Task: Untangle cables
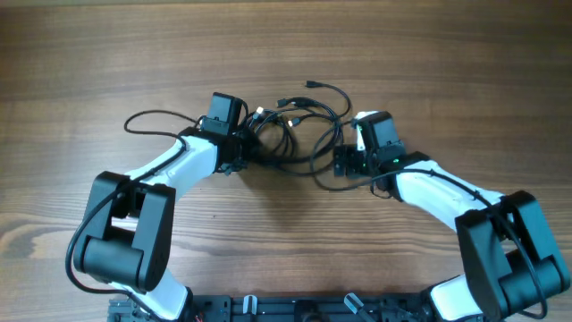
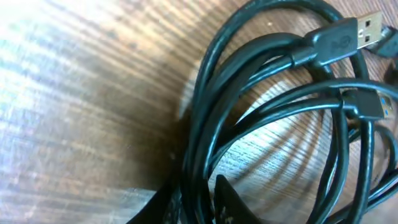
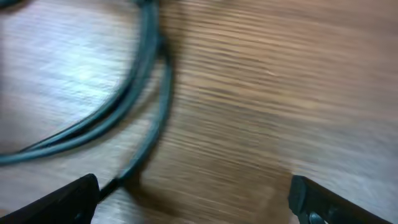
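The parts of the cables (image 3: 155, 121) are outside my right gripper's open fingers. So next my right gripper should move left and grab the bunched cables (image 1: 259, 156) next to my left gripper.
The cables (image 1: 290, 134) lie as a loose black tangle on the wooden table between my two arms. My left gripper (image 1: 243, 152) is at the tangle's left side. In the left wrist view its gripper (image 2: 200, 188) stands narrow, with several strands of the cables (image 2: 205, 112) running between the jaws. Two USB plugs (image 2: 367, 28) show at the top right of that view. My right gripper (image 1: 344, 161) sits at the tangle's right side, low over the wood. In its wrist view the gripper (image 3: 193, 186) is wide open, with two cable strands (image 3: 146, 68) passing just past the left finger (image 3: 74, 193).
One black strand (image 1: 152, 116) loops out to the left behind my left wrist. A strand ending in a plug (image 1: 310, 85) reaches toward the far side. Bare wooden table (image 1: 286, 36) lies all around, and the arm bases (image 1: 286, 309) stand at the near edge.
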Robot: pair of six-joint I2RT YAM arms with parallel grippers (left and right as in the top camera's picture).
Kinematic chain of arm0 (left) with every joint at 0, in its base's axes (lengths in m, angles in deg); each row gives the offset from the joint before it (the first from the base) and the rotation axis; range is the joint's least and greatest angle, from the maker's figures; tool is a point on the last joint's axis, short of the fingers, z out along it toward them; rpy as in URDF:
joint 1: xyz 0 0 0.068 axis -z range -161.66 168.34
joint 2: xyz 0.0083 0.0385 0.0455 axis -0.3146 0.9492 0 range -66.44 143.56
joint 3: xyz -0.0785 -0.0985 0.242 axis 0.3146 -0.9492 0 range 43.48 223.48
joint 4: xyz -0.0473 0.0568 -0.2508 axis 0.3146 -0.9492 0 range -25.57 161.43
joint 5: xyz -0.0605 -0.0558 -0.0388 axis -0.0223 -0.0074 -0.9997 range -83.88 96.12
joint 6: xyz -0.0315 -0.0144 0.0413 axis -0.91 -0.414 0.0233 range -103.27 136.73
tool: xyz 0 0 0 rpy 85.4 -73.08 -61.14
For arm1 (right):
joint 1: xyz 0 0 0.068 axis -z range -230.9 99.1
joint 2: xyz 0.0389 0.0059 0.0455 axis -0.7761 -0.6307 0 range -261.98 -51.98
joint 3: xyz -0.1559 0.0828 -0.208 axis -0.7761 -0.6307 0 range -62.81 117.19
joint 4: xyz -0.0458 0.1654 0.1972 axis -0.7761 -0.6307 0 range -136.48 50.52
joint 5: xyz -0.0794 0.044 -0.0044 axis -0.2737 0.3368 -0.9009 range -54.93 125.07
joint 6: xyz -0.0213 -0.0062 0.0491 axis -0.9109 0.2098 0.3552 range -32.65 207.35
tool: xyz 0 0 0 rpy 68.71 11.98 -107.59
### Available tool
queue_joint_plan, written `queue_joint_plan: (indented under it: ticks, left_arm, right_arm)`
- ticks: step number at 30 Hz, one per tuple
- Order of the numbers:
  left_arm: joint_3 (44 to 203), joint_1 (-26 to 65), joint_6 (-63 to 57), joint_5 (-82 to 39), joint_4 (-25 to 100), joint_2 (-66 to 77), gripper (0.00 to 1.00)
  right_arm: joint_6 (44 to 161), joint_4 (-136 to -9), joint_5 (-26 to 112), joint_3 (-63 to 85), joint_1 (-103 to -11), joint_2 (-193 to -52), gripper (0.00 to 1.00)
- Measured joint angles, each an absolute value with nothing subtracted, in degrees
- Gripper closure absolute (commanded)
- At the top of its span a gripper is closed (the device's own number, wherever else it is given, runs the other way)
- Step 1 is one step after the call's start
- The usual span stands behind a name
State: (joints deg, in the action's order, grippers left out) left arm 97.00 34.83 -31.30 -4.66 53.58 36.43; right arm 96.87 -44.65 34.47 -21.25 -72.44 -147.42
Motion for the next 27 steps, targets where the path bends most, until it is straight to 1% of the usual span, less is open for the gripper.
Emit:
queue_joint_plan:
  ticks: [2,4,8,11,12,15,19,22,23,24,26,27]
  left_arm:
    - [96.93,34.83,-27.41,-4.62,54.10,36.52,0.81]
    - [96.93,34.83,-23.26,-4.47,54.30,36.54,0.78]
    - [96.93,34.85,-15.22,-4.62,54.80,36.52,0.62]
    - [96.93,34.87,-9.44,-4.99,56.11,36.52,0.51]
    - [96.93,34.87,-7.98,-4.82,56.57,36.52,0.50]
    - [96.89,34.89,-4.75,-4.75,57.60,36.54,0.45]
    - [96.82,34.89,-0.18,-5.38,58.56,36.65,0.42]
    - [96.80,34.89,2.16,-5.78,58.72,36.70,0.40]
    - [96.78,34.89,2.77,-5.80,58.87,36.70,0.40]
    - [96.76,34.89,3.21,-5.80,58.96,36.72,0.46]
    - [96.56,34.89,4.52,-5.78,59.59,36.80,0.70]
    - [96.54,34.87,4.50,-5.76,59.83,36.87,0.87]
  right_arm:
    - [93.20,-42.00,34.58,-21.49,-73.16,-147.12,0.00]
    - [90.97,-39.29,34.17,-21.56,-73.16,-145.59,0.00]
    - [84.74,-35.62,35.24,-21.65,-73.14,-141.04,0.00]
    - [72.15,-34.81,45.84,-21.65,-73.10,-138.53,0.00]
    - [67.21,-35.14,51.39,-21.65,-73.12,-138.53,0.00]
    - [58.40,-35.14,62.08,-21.67,-73.12,-138.53,0.00]
    - [53.57,-35.62,67.63,-21.67,-73.12,-138.57,0.01]
    - [52.70,-35.58,68.59,-21.67,-73.12,-140.34,0.00]
    - [52.68,-35.60,68.70,-21.67,-73.12,-141.17,0.00]
    - [52.76,-35.58,68.74,-21.67,-73.12,-142.24,0.00]
    - [53.92,-35.62,68.94,-21.67,-73.12,-144.75,0.00]
    - [54.73,-35.64,68.96,-21.67,-73.12,-145.28,0.00]
